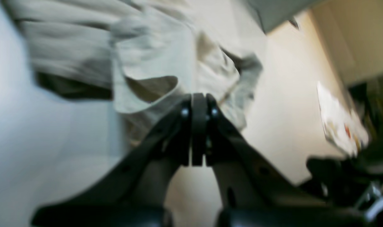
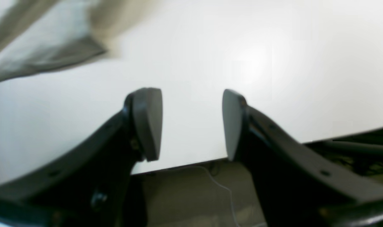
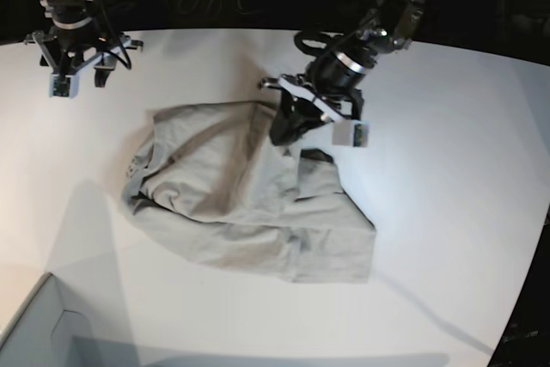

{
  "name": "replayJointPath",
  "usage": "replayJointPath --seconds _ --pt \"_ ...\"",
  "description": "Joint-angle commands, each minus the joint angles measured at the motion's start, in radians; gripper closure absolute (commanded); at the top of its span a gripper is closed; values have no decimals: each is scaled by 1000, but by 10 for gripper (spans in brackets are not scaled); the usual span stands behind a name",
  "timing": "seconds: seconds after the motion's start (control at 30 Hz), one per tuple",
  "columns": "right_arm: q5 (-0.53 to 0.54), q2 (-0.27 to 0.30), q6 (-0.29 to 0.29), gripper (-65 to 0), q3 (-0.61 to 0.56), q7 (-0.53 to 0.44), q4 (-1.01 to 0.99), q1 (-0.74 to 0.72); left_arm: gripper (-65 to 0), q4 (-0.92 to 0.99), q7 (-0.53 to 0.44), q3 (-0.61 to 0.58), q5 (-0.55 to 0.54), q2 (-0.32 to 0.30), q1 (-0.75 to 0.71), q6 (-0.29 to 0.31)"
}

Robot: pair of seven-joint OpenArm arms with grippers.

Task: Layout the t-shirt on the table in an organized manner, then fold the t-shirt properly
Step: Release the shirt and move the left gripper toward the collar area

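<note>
My left gripper should keep carrying the t-shirt's pinched layer back, as it is raised and the table behind the t-shirt is clear, until that layer unfolds, then let go.
The light grey-beige t-shirt lies crumpled on the white table, bunched left of centre. My left gripper is over the shirt's upper right part. In the blurred left wrist view its jaws are pressed together with a pinch of the t-shirt at the tips, and the cloth rises there. My right gripper hovers at the far left back of the table, apart from the shirt. In the right wrist view that gripper stands open and empty over the table, with the t-shirt at the upper left.
A pale grey box corner juts in at the front left. The table's curved edge runs down the right side. Beyond the edge the right wrist view shows floor and a thin cable.
</note>
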State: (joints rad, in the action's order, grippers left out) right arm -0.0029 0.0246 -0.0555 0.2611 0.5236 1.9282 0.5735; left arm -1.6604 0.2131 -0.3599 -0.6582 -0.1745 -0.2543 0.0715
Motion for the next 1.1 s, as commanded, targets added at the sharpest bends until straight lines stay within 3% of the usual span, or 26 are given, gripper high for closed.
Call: replayJointPath --seconds 0.0,0.13,0.3,0.47,0.63,0.73,0.83,0.97,1.07 --pt "-3 4 -10 -305 13 -26 20 3 0 -25 -24 -52 -5 -17 33 18" --pt "-3 1 -10 -305 34 -26 24 3 0 -47 -25 -282 -5 -86 128 18" --pt "-3 -2 -10 -305 63 -26 23 3 0 -56 -25 -511 -5 -127 266 18" --pt "-1 -2 -10 -305 112 -26 23 3 0 -25 -25 -644 1 -112 378 18" --pt "-1 -2 -10 -305 143 -26 24 3 -27 61 -17 -741 85 -26 461 12" --pt "-1 -2 -10 -305 146 -26 24 3 -166 91 -17 -747 107 -4 464 11" --pt "-1 -2 -10 -305 148 -26 24 3 -310 75 -25 -747 105 -24 453 11" --pt "-1 -4 -10 -305 149 -26 24 3 -330 39 -27 -696 104 -73 433 11" --pt "1 -4 -11 -305 148 -26 24 3 -330 45 -27 -548 102 -115 361 11"
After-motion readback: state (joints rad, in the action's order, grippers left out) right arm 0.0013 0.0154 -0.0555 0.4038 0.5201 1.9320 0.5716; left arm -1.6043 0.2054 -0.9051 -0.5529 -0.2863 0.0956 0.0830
